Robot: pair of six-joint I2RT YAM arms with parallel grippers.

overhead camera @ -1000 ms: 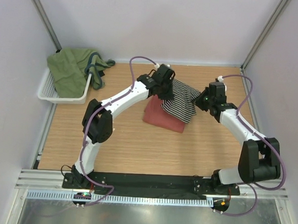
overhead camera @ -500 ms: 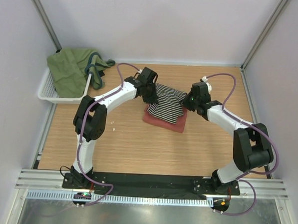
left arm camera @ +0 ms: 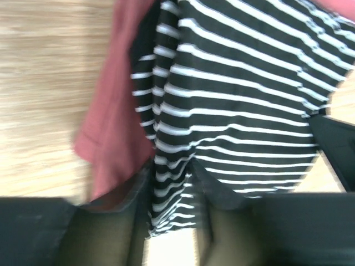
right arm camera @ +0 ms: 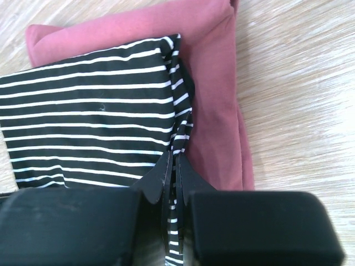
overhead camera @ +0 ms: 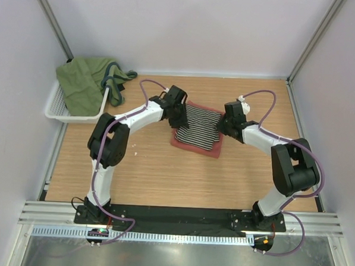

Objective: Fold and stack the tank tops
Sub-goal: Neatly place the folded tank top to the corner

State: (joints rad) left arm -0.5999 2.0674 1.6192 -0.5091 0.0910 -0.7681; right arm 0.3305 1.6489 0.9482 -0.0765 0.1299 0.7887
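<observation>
The striped hem (right arm camera: 179, 124) alone is pinched in my right gripper, so next the gripper opens and also grabs the salmon-red tank top (right arm camera: 214, 147) under the hem before it slides the stack away.
The striped tank top (overhead camera: 198, 127), folded, lies on the folded salmon-red tank top (overhead camera: 191, 147) at the table's middle. My left gripper (overhead camera: 179, 117) is at its left edge, opening to let go of a bunch of the striped cloth (left arm camera: 172, 183), with the red top (left arm camera: 119, 133) beside it. My right gripper (overhead camera: 221, 127) is at its right edge, shut on the striped hem (right arm camera: 176, 166); the red top (right arm camera: 216, 111) lies under it and to the right.
A white basket (overhead camera: 58, 109) holding green cloth (overhead camera: 85, 80) stands at the back left corner. Wooden table top (overhead camera: 163, 180) runs in front of the stack. Walls close in the table on three sides.
Both grippers have carried the striped top leftward and down onto the red top. It now lies flat on it; before, it hung tilted off the red top's right side.
</observation>
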